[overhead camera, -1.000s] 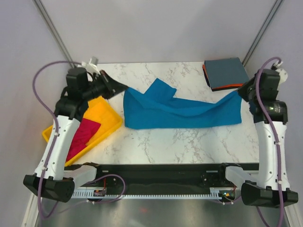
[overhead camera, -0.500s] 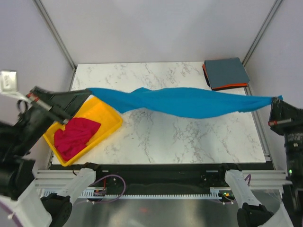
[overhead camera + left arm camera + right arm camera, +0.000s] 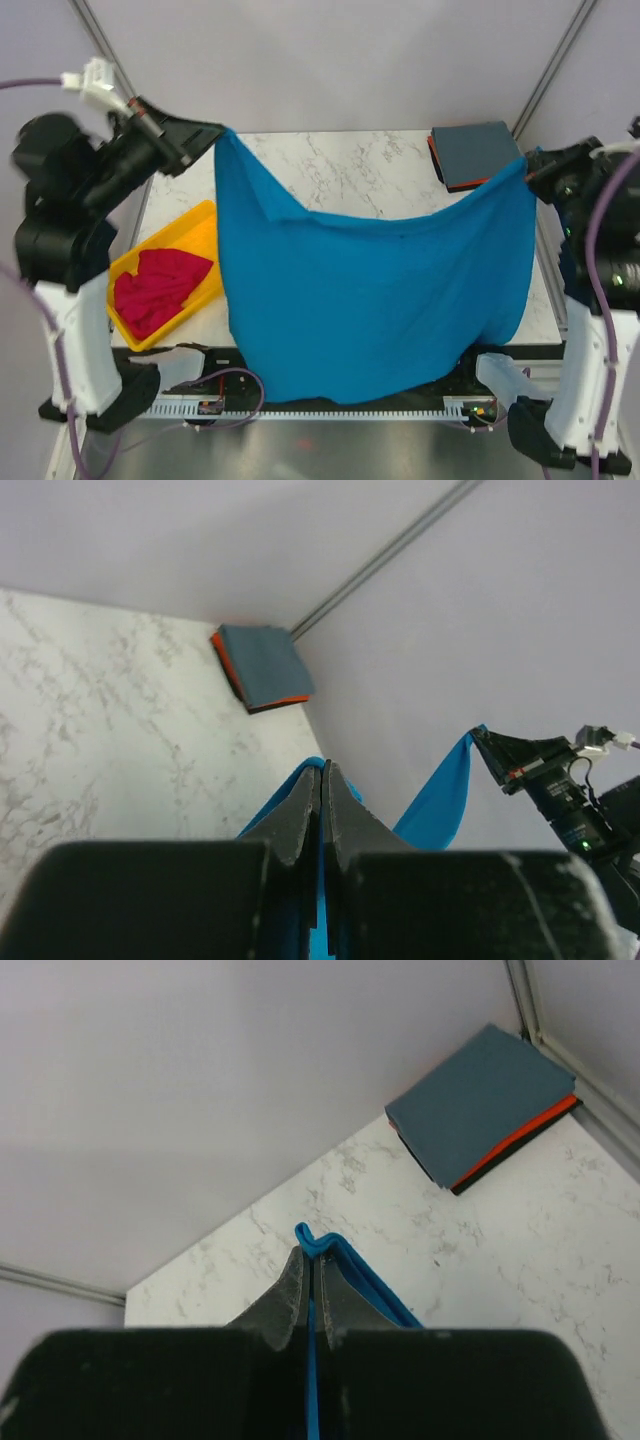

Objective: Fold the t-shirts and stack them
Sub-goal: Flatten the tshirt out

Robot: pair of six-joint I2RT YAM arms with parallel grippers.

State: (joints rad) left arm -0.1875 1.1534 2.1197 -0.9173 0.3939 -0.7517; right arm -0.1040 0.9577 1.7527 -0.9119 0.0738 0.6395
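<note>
The bright blue t-shirt's loose end is over the table's near edge (image 3: 335, 382), so both my grippers should swing that end to the table's back (image 3: 320, 152) and pull the t-shirt's held corners closer.
The bright blue t-shirt (image 3: 370, 290) hangs spread wide in the air, held high by two corners and draping down over the table's near edge. My left gripper (image 3: 216, 133) is shut on its left corner, with blue cloth (image 3: 322, 880) between the jaws (image 3: 322, 770). My right gripper (image 3: 527, 166) is shut on its right corner, cloth (image 3: 335, 1250) pinched at the tips (image 3: 311, 1255). The magenta-red t-shirt (image 3: 155, 288) lies crumpled in the yellow tray (image 3: 200, 215). The slate grey-blue t-shirt (image 3: 478, 153) lies folded on the orange one (image 3: 436, 160) at the back right corner.
The marble table (image 3: 340, 165) shows behind the hanging shirt. The folded stack also shows in the left wrist view (image 3: 262, 666) and the right wrist view (image 3: 480, 1105). Metal frame posts (image 3: 555, 60) rise at the back corners. The right arm appears in the left wrist view (image 3: 560, 780).
Both grippers have risen higher above the table and moved toward the back, lifting the blue t-shirt from a stretched band into a wide hanging sheet.
</note>
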